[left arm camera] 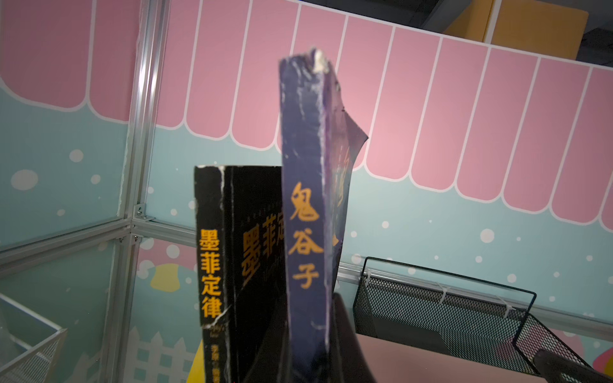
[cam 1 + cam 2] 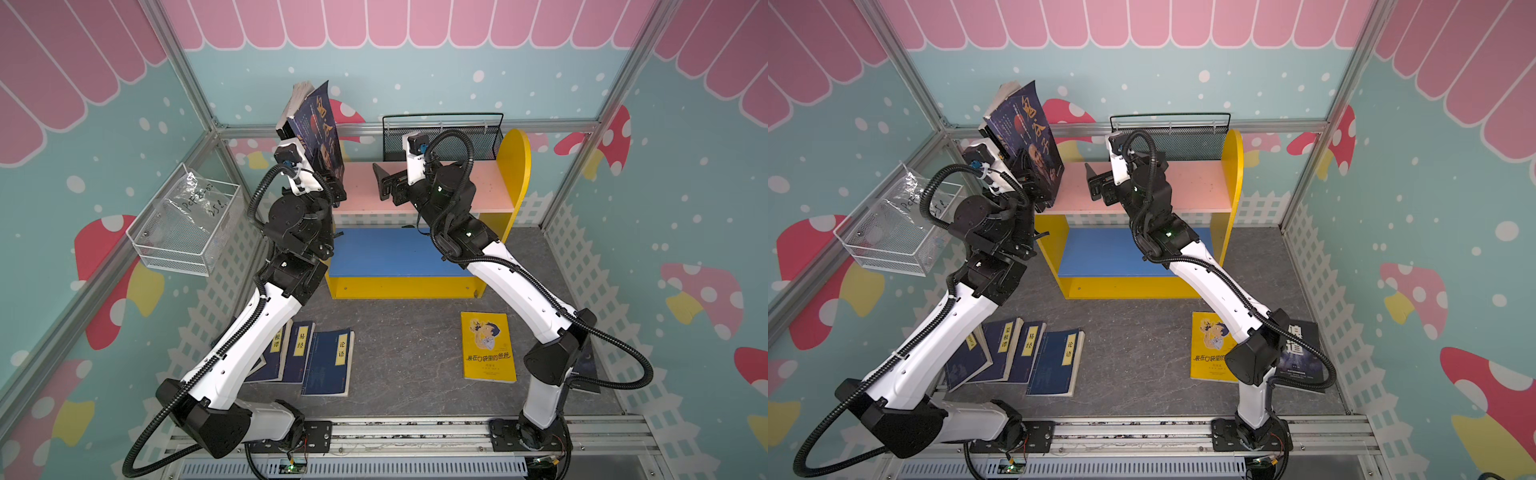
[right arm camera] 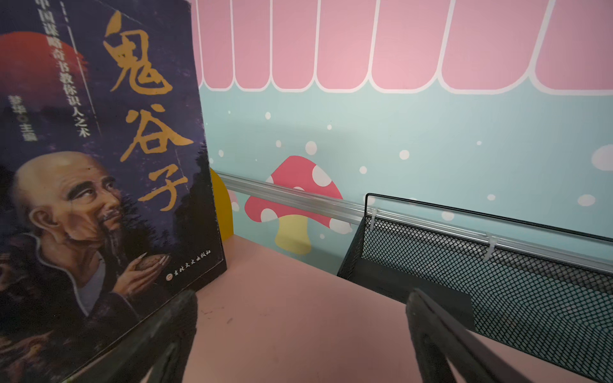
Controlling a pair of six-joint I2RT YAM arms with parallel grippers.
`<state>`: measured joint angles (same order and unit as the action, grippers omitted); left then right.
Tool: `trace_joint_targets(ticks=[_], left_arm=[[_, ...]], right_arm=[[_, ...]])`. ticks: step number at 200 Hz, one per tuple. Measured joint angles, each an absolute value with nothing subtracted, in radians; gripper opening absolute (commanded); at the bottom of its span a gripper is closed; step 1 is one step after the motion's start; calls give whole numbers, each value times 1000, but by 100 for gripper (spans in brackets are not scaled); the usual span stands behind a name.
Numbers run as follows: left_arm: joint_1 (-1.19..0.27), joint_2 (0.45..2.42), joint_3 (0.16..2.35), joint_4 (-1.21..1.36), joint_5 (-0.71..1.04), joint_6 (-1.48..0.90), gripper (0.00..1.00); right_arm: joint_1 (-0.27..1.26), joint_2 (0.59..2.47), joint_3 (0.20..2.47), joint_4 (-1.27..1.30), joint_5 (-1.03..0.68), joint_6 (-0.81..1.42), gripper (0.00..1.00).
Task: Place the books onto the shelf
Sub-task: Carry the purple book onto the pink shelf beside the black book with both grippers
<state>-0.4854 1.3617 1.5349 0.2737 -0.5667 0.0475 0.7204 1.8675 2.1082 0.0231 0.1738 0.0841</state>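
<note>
The dark portrait-cover book (image 2: 318,132) is upright next to the thick black book (image 1: 245,255), so the robot's left gripper should keep hold of the portrait-cover book's spine until both books rest together, then let go.
My left gripper (image 1: 308,361) is shut on the lower spine of a dark portrait-cover book (image 2: 318,133) (image 3: 99,159). The book stands upright at the left end of the shelf's pink upper board (image 2: 457,187). A thick black book (image 1: 215,265) (image 2: 285,126) stands right beside it on the outer side. My right gripper (image 2: 384,185) (image 3: 300,335) hovers open over the middle of the pink board with nothing between its fingers. On the floor lie several navy books (image 2: 328,361), a yellow cartoon book (image 2: 488,349) and a black book (image 2: 1302,353) partly under the right arm. The blue lower board (image 2: 382,249) is bare.
A black wire mesh basket (image 2: 444,137) hangs on the back rail just behind the pink board. A white wire basket (image 2: 187,224) with a plastic bag hangs on the left wall. The shelf's yellow side (image 2: 515,166) rises at the right end.
</note>
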Motion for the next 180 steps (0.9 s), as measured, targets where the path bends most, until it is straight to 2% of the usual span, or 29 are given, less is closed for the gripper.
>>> trace_joint_targets(ticks=[44,180], left_arm=[[-480,1402,1508,329,-561,18,0],[-479,1431,1457,431,-564,61,0]], right_arm=[[728,1979,2239,-2,103,107,100],[733,2074,2270,-69,25,145,97]])
